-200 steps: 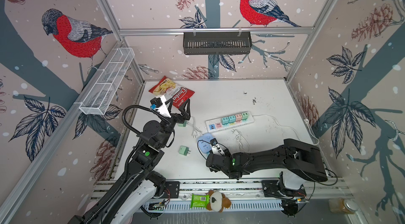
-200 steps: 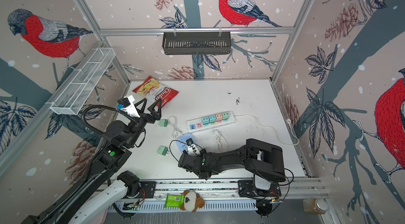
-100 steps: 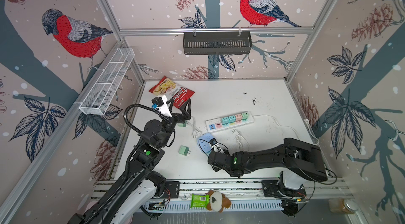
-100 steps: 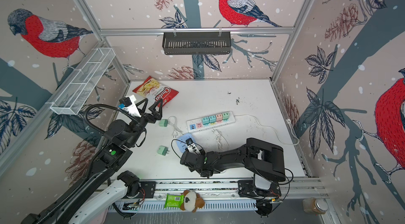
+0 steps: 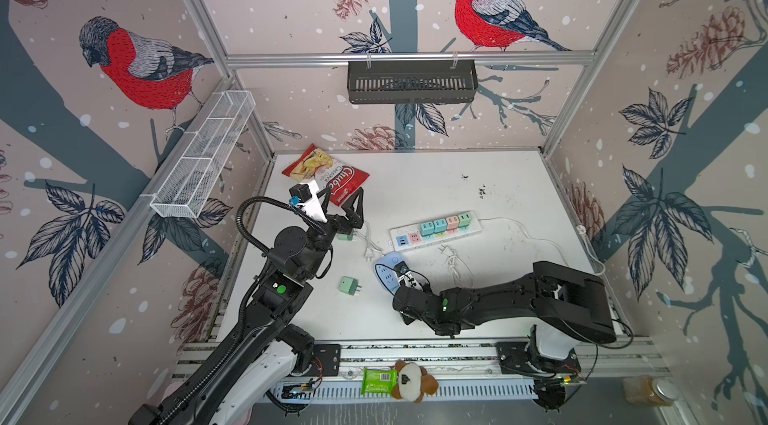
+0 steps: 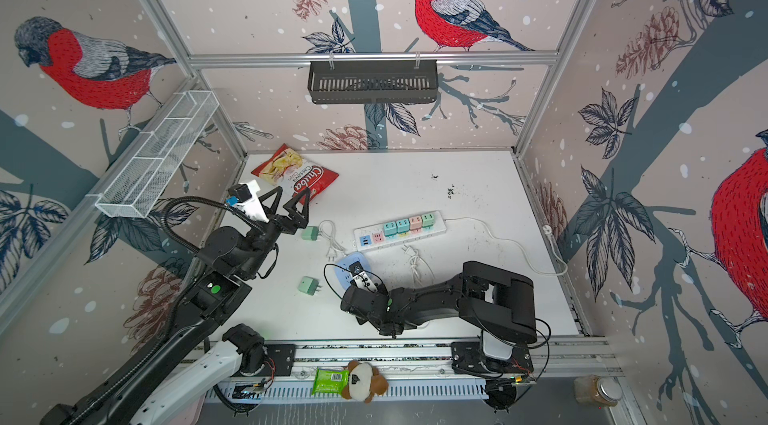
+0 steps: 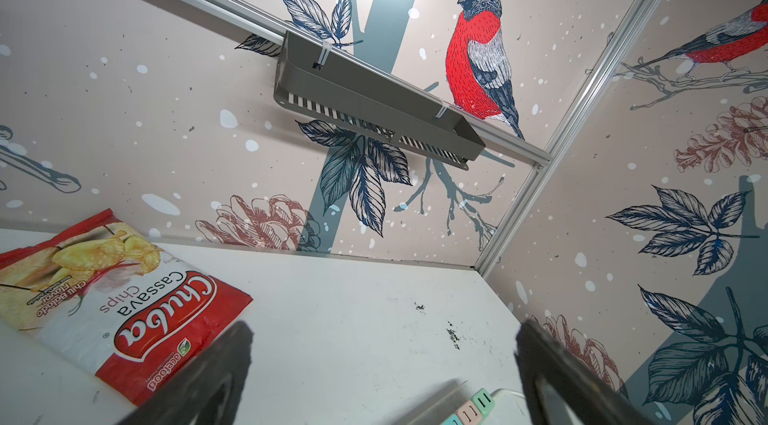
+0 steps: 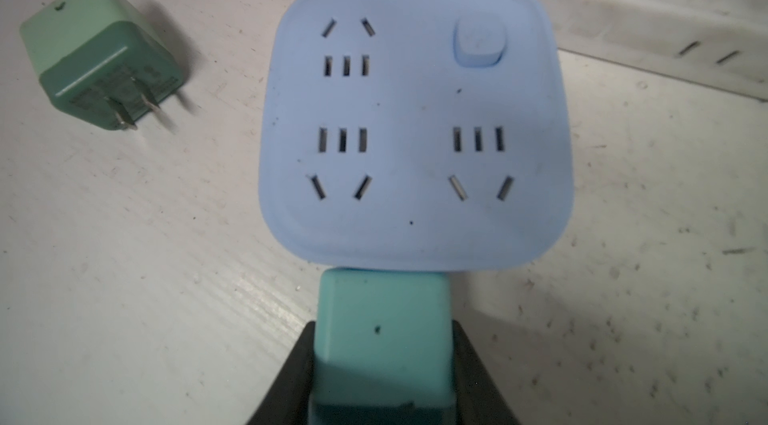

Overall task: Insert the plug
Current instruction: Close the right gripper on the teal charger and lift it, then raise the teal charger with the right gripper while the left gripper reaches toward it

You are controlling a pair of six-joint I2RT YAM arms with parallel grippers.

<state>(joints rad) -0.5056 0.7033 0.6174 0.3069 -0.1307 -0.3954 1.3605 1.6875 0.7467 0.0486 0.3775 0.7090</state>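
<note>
The teal plug's dark prong end (image 8: 382, 415) points at my right gripper's palm. I should lift the plug and pass it to my left gripper for the power strip (image 5: 409, 238).
In the right wrist view my right gripper (image 8: 382, 344) is shut on a teal cube plug (image 8: 382, 319), one black finger on each side. Its prongs are hidden. The plug sits at the near edge of a light blue square socket block (image 8: 415, 123) whose slots all show bare. In both top views the socket block (image 5: 386, 273) lies mid-table, and the right wrist covers the jaws and plug. My left gripper (image 5: 340, 204) hangs open above the table's left side, with nothing between its fingers (image 7: 232, 360).
A green plug (image 5: 348, 286) lies loose left of the socket block, another (image 6: 309, 233) below the left gripper. Behind them are a white power strip (image 5: 436, 229) with several plugs in it, loose white cables (image 5: 453, 265) and a red chips bag (image 5: 326, 175).
The right gripper's jaws have closed onto the teal plug. Its arm has barely shifted. The left arm has not moved.
</note>
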